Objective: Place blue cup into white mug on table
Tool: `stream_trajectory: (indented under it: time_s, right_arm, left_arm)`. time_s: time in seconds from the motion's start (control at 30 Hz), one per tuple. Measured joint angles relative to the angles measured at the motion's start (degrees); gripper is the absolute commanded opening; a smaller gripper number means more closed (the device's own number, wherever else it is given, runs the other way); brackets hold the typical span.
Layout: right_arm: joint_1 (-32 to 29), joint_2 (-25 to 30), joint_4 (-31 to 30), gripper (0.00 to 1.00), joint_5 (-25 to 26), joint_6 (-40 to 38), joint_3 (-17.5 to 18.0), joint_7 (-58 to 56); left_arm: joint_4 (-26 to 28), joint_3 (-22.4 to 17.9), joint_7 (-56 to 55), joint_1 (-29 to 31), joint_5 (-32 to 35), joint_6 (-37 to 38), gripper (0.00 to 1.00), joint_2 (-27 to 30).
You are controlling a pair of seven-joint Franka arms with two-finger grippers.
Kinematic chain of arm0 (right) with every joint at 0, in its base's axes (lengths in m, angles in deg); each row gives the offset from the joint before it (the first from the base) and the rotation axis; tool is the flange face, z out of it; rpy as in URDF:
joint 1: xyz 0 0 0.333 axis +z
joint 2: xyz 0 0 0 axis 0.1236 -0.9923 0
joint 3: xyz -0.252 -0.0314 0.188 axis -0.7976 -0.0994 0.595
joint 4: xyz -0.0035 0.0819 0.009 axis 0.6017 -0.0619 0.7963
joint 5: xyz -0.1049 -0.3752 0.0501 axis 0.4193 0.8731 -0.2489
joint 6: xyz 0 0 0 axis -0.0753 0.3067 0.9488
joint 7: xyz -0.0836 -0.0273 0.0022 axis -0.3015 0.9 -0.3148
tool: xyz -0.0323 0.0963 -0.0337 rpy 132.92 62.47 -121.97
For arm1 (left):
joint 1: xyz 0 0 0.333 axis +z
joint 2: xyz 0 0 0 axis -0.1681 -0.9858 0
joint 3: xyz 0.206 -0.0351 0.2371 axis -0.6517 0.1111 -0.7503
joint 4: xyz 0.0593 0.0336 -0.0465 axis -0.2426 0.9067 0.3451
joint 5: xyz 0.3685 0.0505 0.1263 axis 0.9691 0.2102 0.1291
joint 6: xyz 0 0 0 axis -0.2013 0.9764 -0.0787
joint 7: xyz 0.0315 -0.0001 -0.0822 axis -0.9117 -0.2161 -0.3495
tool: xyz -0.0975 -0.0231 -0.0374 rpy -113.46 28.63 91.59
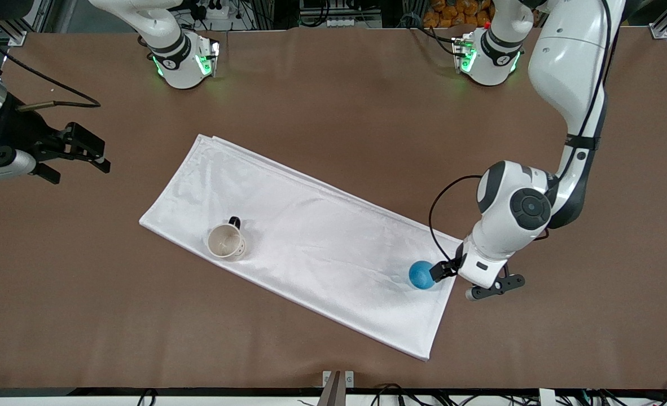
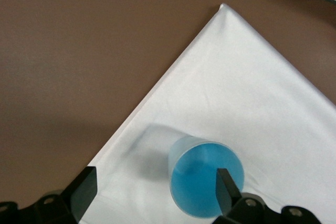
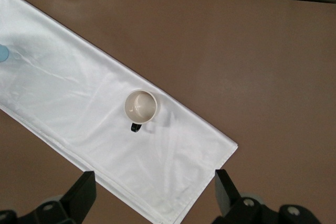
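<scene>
With one finger over the blue cup's opening (image 2: 200, 180) and the other outside its rim, my left gripper should carry on toward the blue cup's rim (image 2: 171, 184) and close there.
The blue cup (image 1: 421, 274) (image 2: 206, 177) stands on the white cloth near its corner at the left arm's end of the table (image 1: 367, 101). My left gripper (image 1: 456, 275) (image 2: 156, 187) hangs low just beside the cup, open. One of its fingers (image 2: 227, 190) overlaps the cup's rim and the other is over bare cloth. The white mug (image 1: 226, 242) (image 3: 140, 105) stands upright on the same cloth toward the right arm's end, black handle toward the robots, nothing inside. My right gripper (image 1: 106, 158) (image 3: 152, 192) waits open, high over the right arm's end.
A large white cloth (image 1: 311, 242) (image 2: 252, 103) (image 3: 79, 103) lies slantwise across the middle of the brown table. The blue cup (image 3: 2, 53) just shows at the edge of the right wrist view. A small bracket (image 1: 337, 379) sits at the table's near edge.
</scene>
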Motion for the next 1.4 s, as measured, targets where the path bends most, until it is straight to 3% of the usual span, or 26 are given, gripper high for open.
stream_trajectory:
  time_s: [0.47,0.5,0.6,0.63,0.87,1.13,1.4]
  right_arm:
    - [0.26,-0.67,-2.59,1.00,0.43,3.03,-0.22,0.00]
    - [0.28,-0.78,-3.17,1.00,0.49,3.05,-0.22,0.00]
    - [0.44,-1.34,-5.17,1.00,1.10,3.12,-0.20,0.00]
    - [0.59,-1.65,-5.76,1.00,1.41,3.14,-0.18,0.00]
    - [3.71,-5.13,-10.92,1.00,2.29,5.36,-0.12,0.75]
    - [9.47,-8.51,-22.08,1.00,3.20,17.83,0.61,11.50]
    - [11.05,-11.56,-31.11,1.00,3.64,28.88,2.57,17.66]
  left_arm:
    - [-0.04,0.03,-0.43,-2.08,0.00,-0.23,1.00,-4.35]
    - [-0.05,0.03,-0.43,-2.08,0.00,-0.23,0.83,-4.67]
    - [-0.04,-0.03,-0.44,-2.07,0.00,-0.33,0.05,-5.73]
    - [-0.05,-0.04,-0.46,-2.06,0.00,-0.43,0.00,-5.98]
    - [-0.15,-0.50,-0.54,-1.82,0.00,-0.64,0.00,-6.43]
    - [-0.73,-0.90,1.88,0.55,0.00,-0.27,0.00,-6.37]
    - [-1.63,-1.02,3.85,2.00,0.03,4.45,0.00,-5.04]
